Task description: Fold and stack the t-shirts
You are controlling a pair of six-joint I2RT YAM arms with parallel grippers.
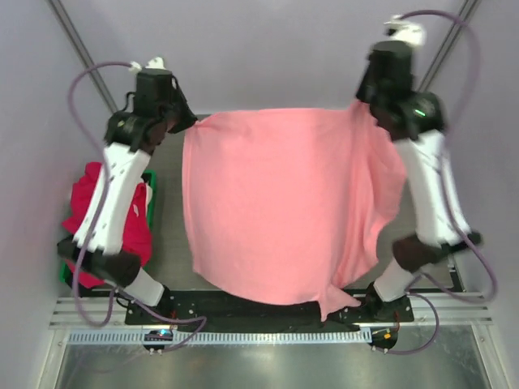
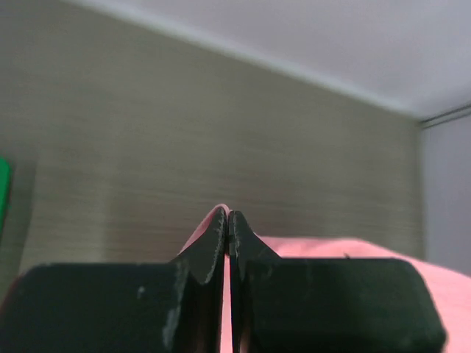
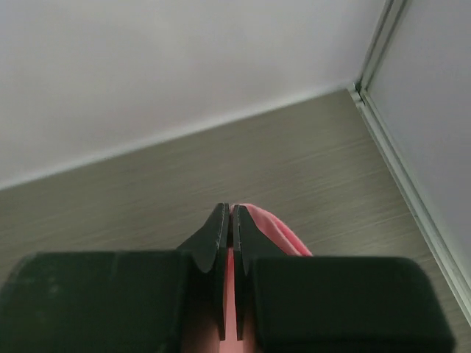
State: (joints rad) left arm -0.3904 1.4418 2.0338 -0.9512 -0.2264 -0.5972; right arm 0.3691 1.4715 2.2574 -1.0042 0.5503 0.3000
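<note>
The pink t-shirt's near corner (image 1: 336,300) sticks out crumpled while my right gripper holds its far corner. I should set it down and reach for the crumpled corner (image 1: 339,298) before folding.
A light salmon-pink t-shirt (image 1: 276,203) hangs spread between my two arms over the middle of the table, its lower edge reaching the near edge. My left gripper (image 1: 193,123) is shut on its far left corner; the pink cloth (image 2: 212,218) shows between the closed jaws in the left wrist view. My right gripper (image 1: 362,105) is shut on its far right corner; the pink cloth (image 3: 272,228) bulges beside the closed jaws in the right wrist view. Crimson-red t-shirts (image 1: 89,190) lie heaped at the left, partly hidden behind my left arm.
A green tray (image 1: 149,203) holds the red heap at the table's left edge. The wood-grain table (image 3: 147,191) runs to a pale back wall (image 1: 268,49). A metal frame post (image 3: 383,118) stands at the far right corner.
</note>
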